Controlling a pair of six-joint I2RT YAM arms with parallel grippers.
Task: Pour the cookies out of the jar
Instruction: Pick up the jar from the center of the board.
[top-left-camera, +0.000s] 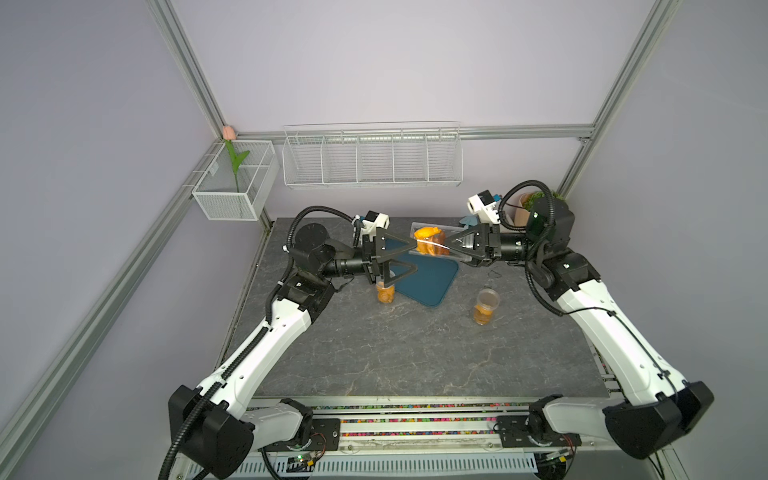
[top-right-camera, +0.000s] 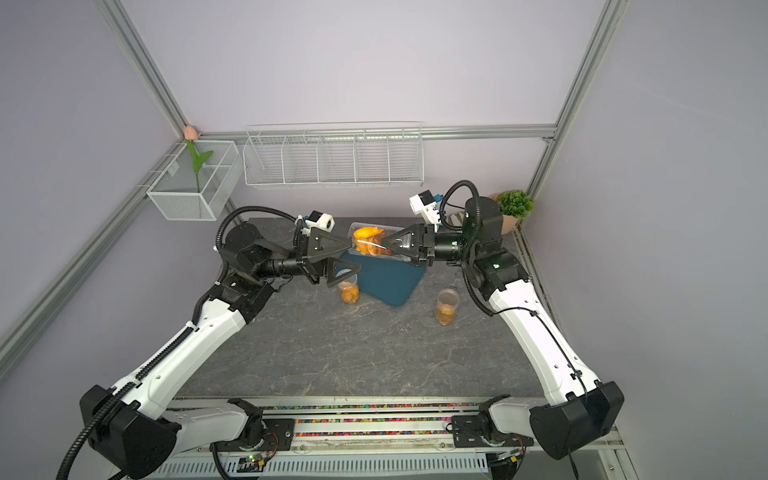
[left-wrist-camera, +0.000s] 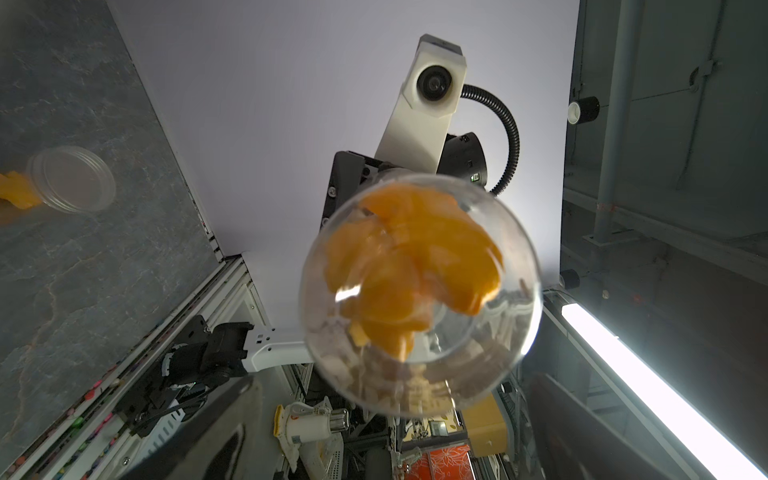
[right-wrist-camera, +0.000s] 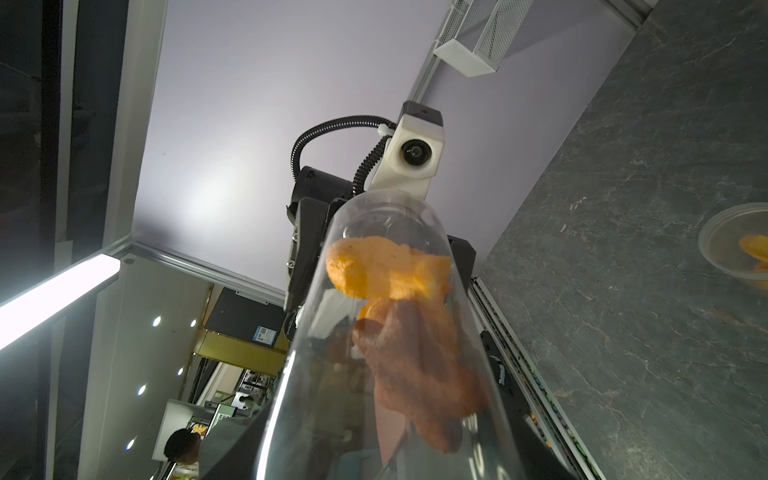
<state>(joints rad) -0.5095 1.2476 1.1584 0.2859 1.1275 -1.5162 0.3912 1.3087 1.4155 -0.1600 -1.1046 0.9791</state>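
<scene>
The jar's round end (top-right-camera: 353, 237) faces my left gripper's wide-open fingers, so my left gripper should keep moving toward the jar until its fingers surround the jar's body (top-right-camera: 368, 240), then close.
A clear jar (top-left-camera: 430, 245) (top-right-camera: 370, 246) lies on its side in the air above the back of a teal mat (top-left-camera: 436, 282). Orange cookies (top-left-camera: 428, 239) (right-wrist-camera: 390, 270) fill only part of it, towards its left end. My right gripper (top-left-camera: 451, 249) (top-right-camera: 388, 249) (right-wrist-camera: 386, 465) is shut on the jar's body from the right. My left gripper (top-left-camera: 415, 257) (top-right-camera: 354, 257) (left-wrist-camera: 386, 453) stands wide open at the jar's left end, one finger level with it and one below. The left wrist view looks straight at that round end (left-wrist-camera: 419, 291), cookies (left-wrist-camera: 415, 266) behind it. I cannot tell whether a lid is on.
Two more jars with orange biscuits stand on the grey table: one (top-left-camera: 384, 293) at the mat's left corner under my left gripper, one (top-left-camera: 484, 307) right of the mat. White wire baskets (top-left-camera: 372, 158) hang on the back wall. A potted plant (top-right-camera: 513, 205) stands back right.
</scene>
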